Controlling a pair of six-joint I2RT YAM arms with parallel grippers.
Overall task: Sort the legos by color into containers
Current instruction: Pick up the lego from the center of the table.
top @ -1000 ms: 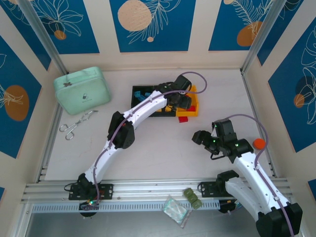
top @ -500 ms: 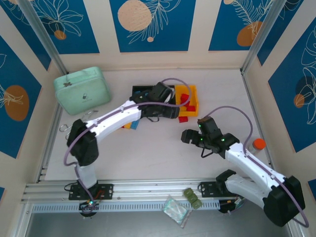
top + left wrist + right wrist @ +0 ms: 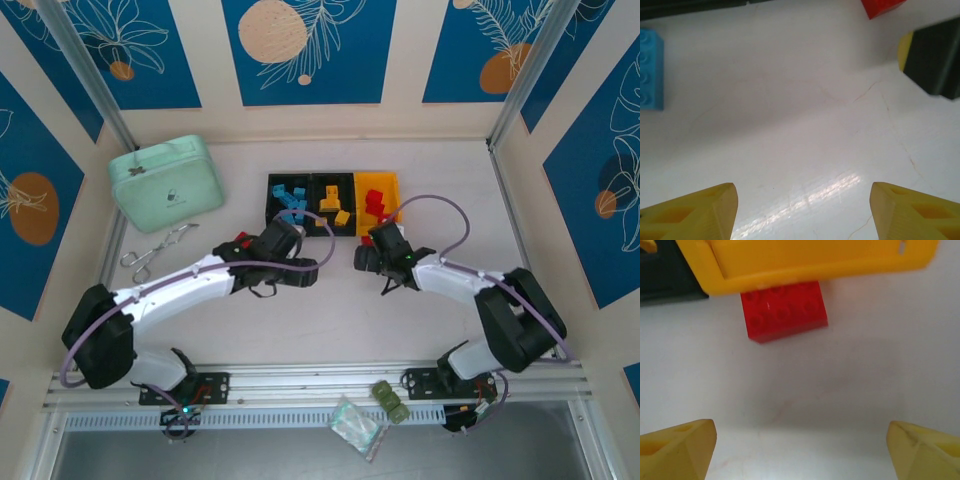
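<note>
I should have my left gripper wait while my right gripper lifts the red brick (image 3: 785,312) in, because the brick lies against the orange-yellow bin's front side (image 3: 388,219) by my right gripper.
Three joined containers stand at the back middle: a black bin (image 3: 290,196) with blue legos, a black bin (image 3: 332,200) with yellow legos, and an orange-yellow bin (image 3: 378,198) with red legos. My right gripper (image 3: 363,256) (image 3: 800,450) is open just in front of the orange-yellow bin (image 3: 810,262). A red brick (image 3: 784,310) lies on the table against that bin's front wall, ahead of the fingers. My left gripper (image 3: 300,268) (image 3: 802,210) is open over bare table. A blue brick (image 3: 651,67) lies ahead to its left, and a red brick's corner (image 3: 882,6) shows ahead to its right.
A mint-green case (image 3: 166,183) sits at the back left, with metal tongs (image 3: 155,252) in front of it. An olive-green lump (image 3: 390,400) and a clear bag (image 3: 355,422) lie on the near rail. The two grippers are close together; the right one's black body (image 3: 935,60) shows in the left wrist view.
The left arm has pulled back from the bins and is now above the table in front of them. The right arm has swung left up to the orange-yellow bin's front.
</note>
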